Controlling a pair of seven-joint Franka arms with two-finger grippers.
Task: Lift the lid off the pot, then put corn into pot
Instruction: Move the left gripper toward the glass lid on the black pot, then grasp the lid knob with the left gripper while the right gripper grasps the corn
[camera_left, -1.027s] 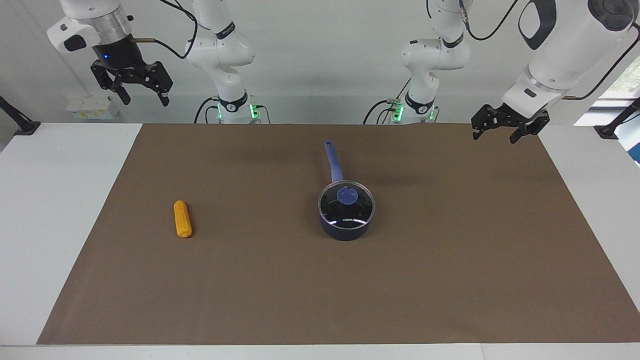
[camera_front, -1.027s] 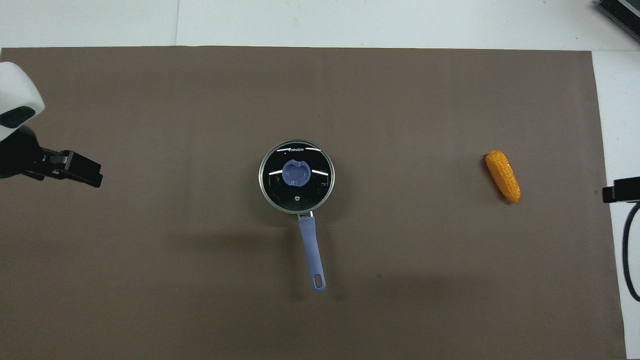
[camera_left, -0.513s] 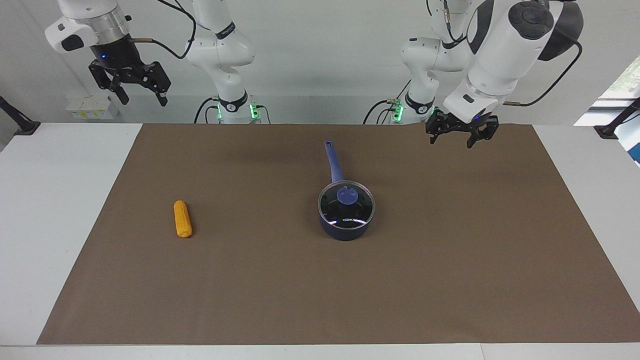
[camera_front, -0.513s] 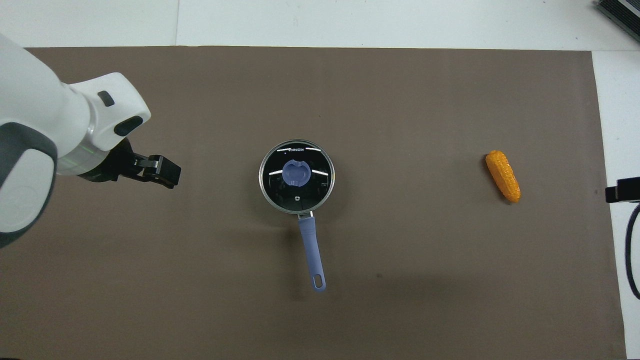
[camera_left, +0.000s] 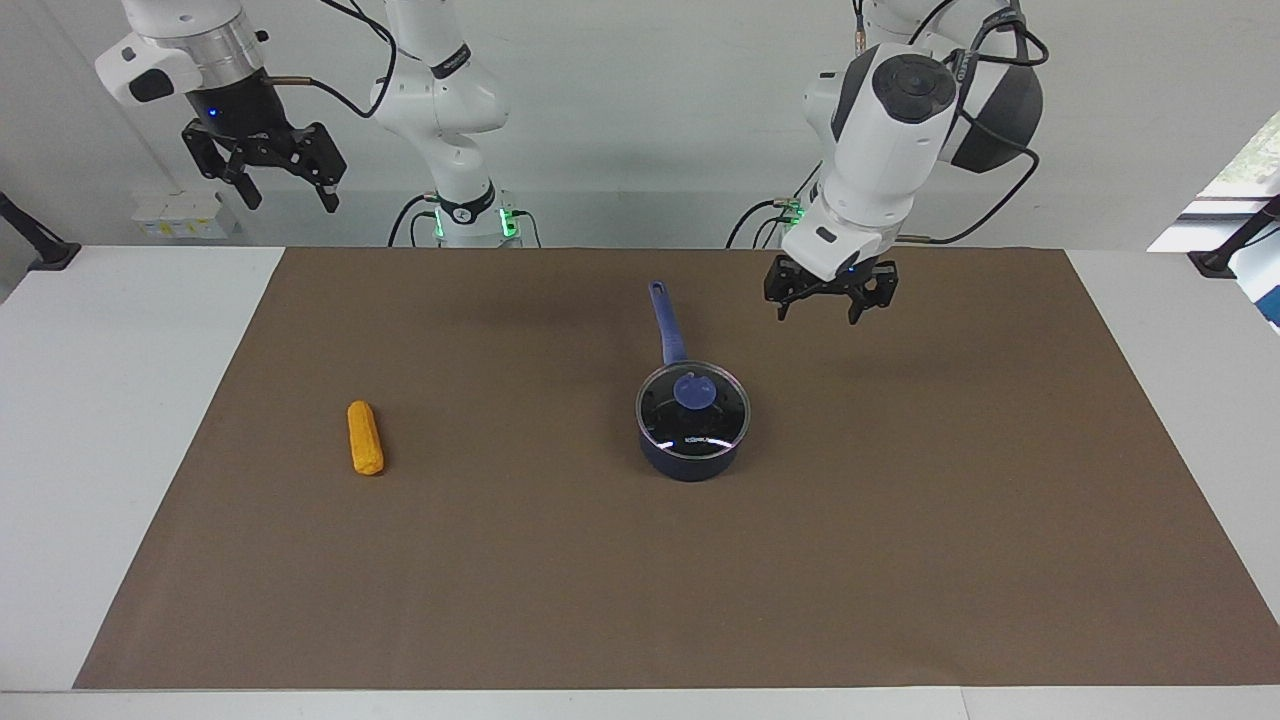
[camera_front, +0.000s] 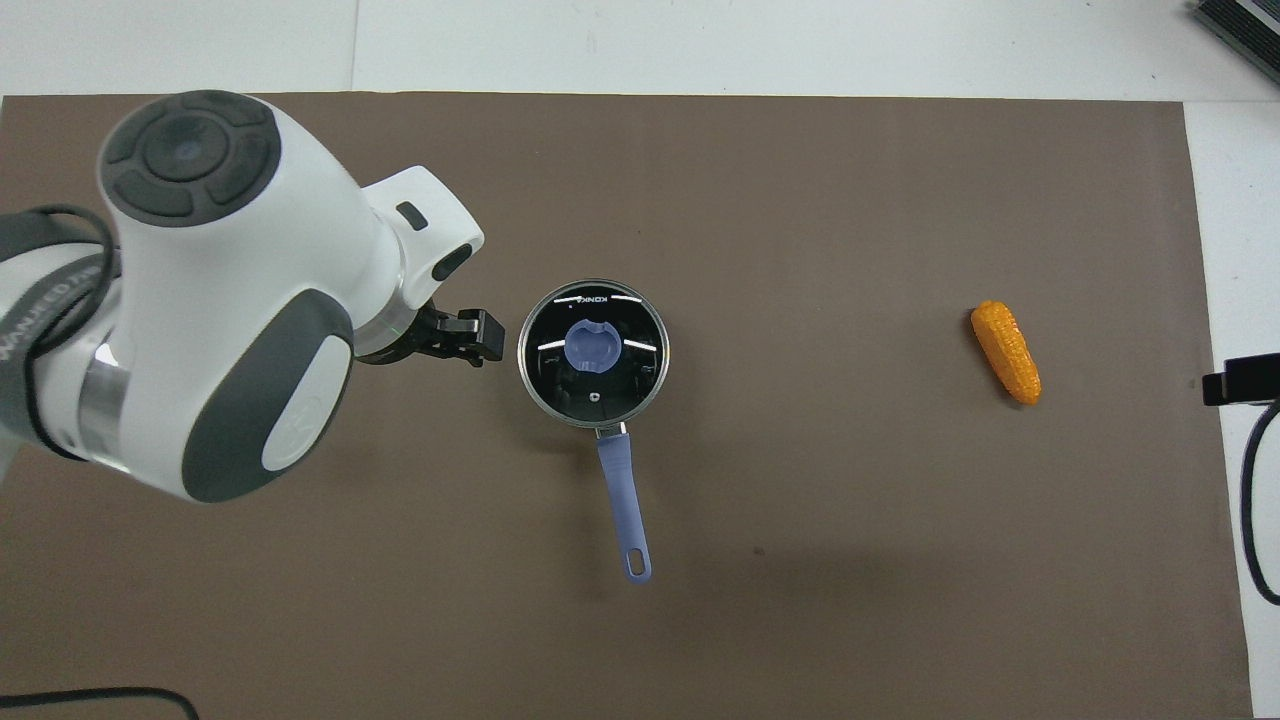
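Observation:
I keep moving my open left gripper closer until my fingers straddle the blue knob, as it stands free on top of the glass lid with a clear way to it.
The navy pot stands mid-mat, its long handle pointing toward the robots. The glass lid with its blue knob sits on it. The orange corn lies on the mat toward the right arm's end. My left gripper is open and empty, in the air beside the pot, toward the left arm's end. My right gripper is open and empty, held high at its own end; only a tip shows in the overhead view.
A brown mat covers most of the white table. The left arm's big white body covers part of the mat in the overhead view.
My left arm has swung in from its end of the table toward the pot and come lower. The right gripper has barely shifted. Pot, lid and corn have not moved.

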